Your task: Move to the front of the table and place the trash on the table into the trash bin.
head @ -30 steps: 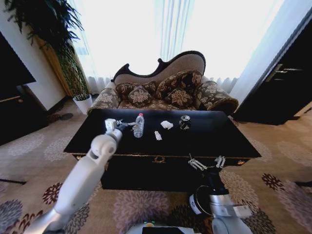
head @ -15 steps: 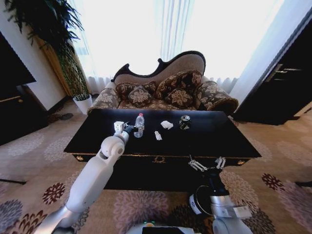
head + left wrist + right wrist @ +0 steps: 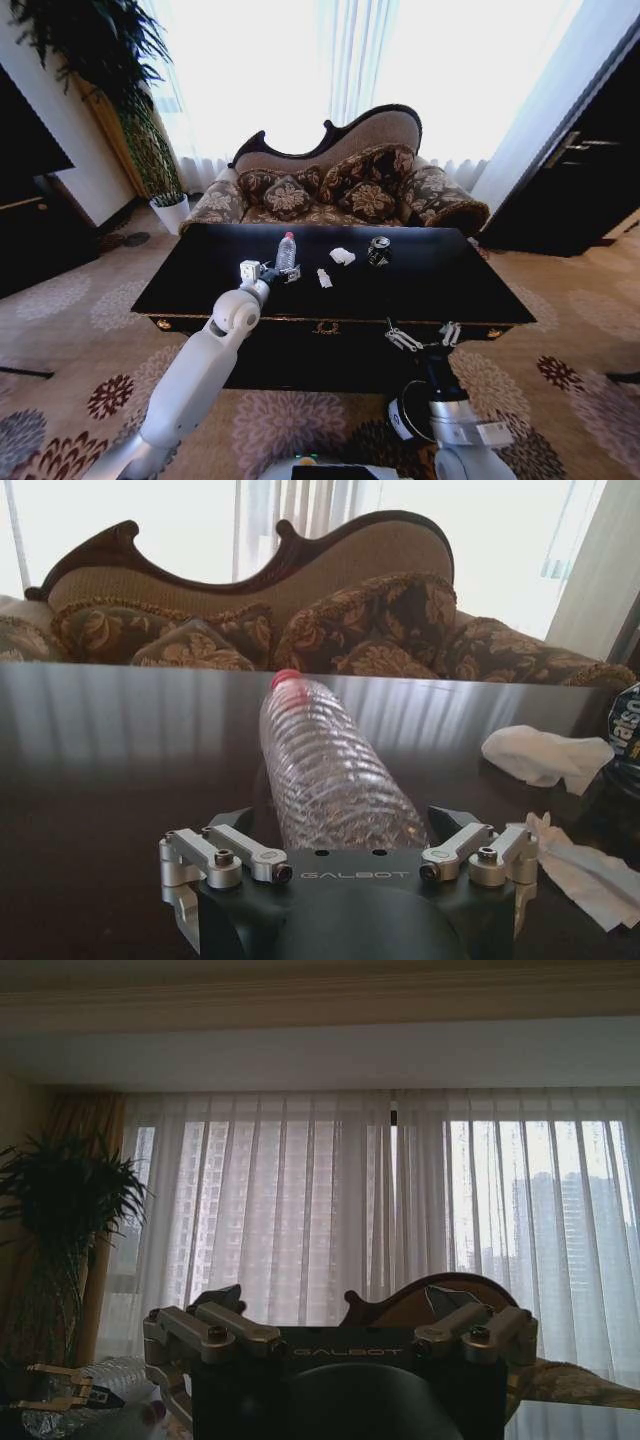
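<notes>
The clear plastic bottle has a thin, see-through ribbed side (image 3: 320,750). I expect its base (image 3: 355,830) to squeeze in and get narrow when I lift the bottle with my left gripper.
On the glossy black table (image 3: 450,290) stand a clear plastic bottle (image 3: 286,252) with a red cap, a crumpled white paper wad (image 3: 342,256), a small white scrap (image 3: 324,278) and a dark drink can (image 3: 378,250). My left gripper (image 3: 282,273) is open at the bottle's base. In the left wrist view the bottle (image 3: 330,770) stands between its spread fingers (image 3: 245,852), with the wad (image 3: 545,752), scrap (image 3: 585,865) and can (image 3: 630,730) beside it. My right gripper (image 3: 422,337) is open, pointing forward and slightly up, above the height of the tabletop and just in front of the table's front edge. The dark round trash bin (image 3: 403,415) sits on the carpet behind my right arm.
A patterned sofa (image 3: 340,180) stands behind the table before bright curtained windows. A white plant pot (image 3: 172,212) with a tall plant is at the back left. A dark door stands at the right (image 3: 590,170) and a dark cabinet at the left (image 3: 25,200). Floral carpet surrounds the table.
My left arm has swung right and slightly toward the table's front edge, bringing its gripper from left of the bottle to the bottle's base. The right arm has stayed put.
</notes>
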Controlling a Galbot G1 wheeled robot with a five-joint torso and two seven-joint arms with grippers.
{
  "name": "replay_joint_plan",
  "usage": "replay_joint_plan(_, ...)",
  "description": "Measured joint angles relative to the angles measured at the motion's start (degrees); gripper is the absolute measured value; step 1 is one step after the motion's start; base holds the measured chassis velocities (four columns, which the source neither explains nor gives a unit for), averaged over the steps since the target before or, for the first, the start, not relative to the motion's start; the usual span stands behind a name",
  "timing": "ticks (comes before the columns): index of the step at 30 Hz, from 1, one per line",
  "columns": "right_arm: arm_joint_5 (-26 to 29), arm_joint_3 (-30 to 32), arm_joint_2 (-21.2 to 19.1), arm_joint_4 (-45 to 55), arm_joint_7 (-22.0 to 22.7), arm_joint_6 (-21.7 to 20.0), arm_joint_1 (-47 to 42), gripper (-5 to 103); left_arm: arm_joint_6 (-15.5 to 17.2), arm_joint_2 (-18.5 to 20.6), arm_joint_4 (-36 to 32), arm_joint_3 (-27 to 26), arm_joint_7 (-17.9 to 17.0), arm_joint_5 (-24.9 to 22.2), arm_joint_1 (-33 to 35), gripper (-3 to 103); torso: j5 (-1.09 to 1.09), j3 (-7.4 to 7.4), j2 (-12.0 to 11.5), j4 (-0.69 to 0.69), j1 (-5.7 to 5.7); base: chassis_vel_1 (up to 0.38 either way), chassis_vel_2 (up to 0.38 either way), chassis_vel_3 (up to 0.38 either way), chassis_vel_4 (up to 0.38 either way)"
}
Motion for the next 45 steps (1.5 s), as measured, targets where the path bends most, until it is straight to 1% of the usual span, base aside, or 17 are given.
replay_joint_plan(5, 0.1, 0.2, -0.2, 0.2, 0.0, 0.0, -0.2, 100, -0.3, 0.1, -0.5, -0.4, 0.1, 0.0, 0.8, 90, -0.01, 0.0, 0.0, 0.0, 0.0, 0.0, 0.0, 0.0, 0.0)
replay_joint_plan(6, 0.1, 0.2, -0.2, 0.3, 0.0, 0.0, -0.3, 100, -0.4, 0.4, -1.2, -0.8, 0.3, 0.0, 1.1, 80, 0.0, 0.0, 0.0, 0.0, 0.0, 0.0, 0.0, 0.0, 0.0)
replay_joint_plan(8, 0.1, 0.3, -0.2, 0.4, 0.0, 0.0, -0.3, 100, -0.5, 0.7, -1.8, -1.1, 0.3, 0.0, 1.4, 80, 0.0, 0.0, 0.0, 0.0, 0.0, 0.0, 0.0, 0.0, 0.0)
replay_joint_plan(13, 0.1, 0.1, -0.1, 0.7, 0.0, 0.0, -0.4, 100, -0.9, 1.9, -3.7, -2.8, 1.0, 0.0, 3.7, 59, 0.0, 0.0, 0.0, 0.0, 0.0, 0.0, 0.0, 0.0, 0.0)
replay_joint_plan(22, 0.9, -0.3, -0.3, 0.8, 0.0, -0.2, -0.4, 100, -2.1, 3.0, -7.2, -6.2, 2.9, 3.1, 8.1, 39, -0.01, 0.0, 0.0, -0.01, 0.0, 0.0, 0.0, 0.0, 0.0)
replay_joint_plan(24, 4.0, -0.6, -0.8, 0.7, -0.4, -0.7, -0.4, 100, -5.4, 3.1, -11.0, -9.1, 5.5, 7.6, 10.9, 36, 0.0, 0.0, 0.0, 0.0, 0.0, 0.0, 0.0, 0.0, 0.0)
replay_joint_plan(26, 9.6, -1.1, -1.3, 1.0, -1.3, -1.3, -0.8, 100, -11.5, 3.1, -14.7, -12.4, 9.8, 13.3, 14.6, 36, 0.0, 0.0, 0.0, 0.0, 0.0, 0.0, 0.0, 0.0, 0.0)
replay_joint_plan(27, 9.6, -1.1, -1.3, 1.0, -1.3, -1.3, -0.8, 100, -11.5, 3.1, -14.7, -12.4, 9.8, 13.3, 14.6, 36, 0.0, 0.0, 0.0, 0.0, 0.0, 0.0, 0.0, 0.0, 0.0)
replay_joint_plan(28, 13.3, -1.5, -1.6, 1.5, -1.9, -1.9, -1.1, 100, -16.1, 3.0, -16.8, -14.3, 13.0, 17.9, 17.1, 36, 0.0, -0.01, 0.0, 0.0, 0.0, 0.0, 0.0, 0.0, 0.0)
replay_joint_plan(30, 18.7, -2.0, -2.1, 2.5, -3.6, -3.0, -1.2, 100, -21.9, 2.6, -19.9, -16.8, 16.8, 24.3, 21.0, 36, 0.0, -0.01, 0.0, 0.01, -0.01, 0.0, 0.0, 0.0, 0.0)
replay_joint_plan(32, 22.5, -2.8, -2.5, 3.5, -4.8, -4.3, -1.1, 100, -26.1, 2.2, -22.5, -18.5, 19.0, 28.1, 24.5, 36, -0.01, -0.01, 0.0, 0.01, -0.01, 0.0, 0.0, 0.0, 0.0)
replay_joint_plan(34, 23.6, -3.1, -2.6, 3.9, -5.1, -4.9, -1.1, 100, -27.7, 2.1, -23.3, -19.1, 19.7, 29.1, 25.6, 36, -0.01, -0.01, 0.0, 0.02, -0.01, 0.0, 0.0, 0.0, 0.0)
replay_joint_plan(36, 27.6, -5.5, -2.9, 6.1, -5.4, -7.6, -1.4, 100, -34.9, 2.1, -24.8, -21.0, 22.2, 32.9, 28.4, 36, -0.01, -0.01, 0.0, 0.01, -0.01, 0.0, 0.0, 0.0, 0.0)
replay_joint_plan(37, 27.6, -5.5, -2.9, 6.1, -5.4, -7.6, -1.4, 100, -34.9, 2.1, -24.8, -21.0, 22.2, 32.9, 28.4, 36, -0.01, -0.01, 0.0, 0.01, -0.01, 0.0, 0.0, 0.0, 0.0)
replay_joint_plan(39, 30.1, -7.6, -3.0, 8.0, -5.7, -9.0, -1.8, 100, -41.6, 2.4, -25.2, -21.7, 23.6, 36.0, 29.9, 36, -0.01, -0.01, 0.0, 0.0, 0.0, 0.0, 0.0, 0.0, 0.0)
replay_joint_plan(42, 32.1, -9.3, -2.8, 9.4, -6.3, -9.9, -2.4, 100, -45.3, 2.4, -26.1, -21.1, 24.2, 38.3, 31.5, 36, -0.01, -0.01, 0.0, 0.01, 0.0, 0.0, 0.0, 0.0, 0.0)
replay_joint_plan(45, 32.4, -10.0, -2.9, 9.5, -6.3, -10.3, -2.7, 100, -46.0, 2.5, -26.8, -20.5, 24.8, 39.3, 32.0, 36, -0.01, -0.01, 0.0, 0.0, -0.01, 0.0, 0.0, 0.0, 0.0)
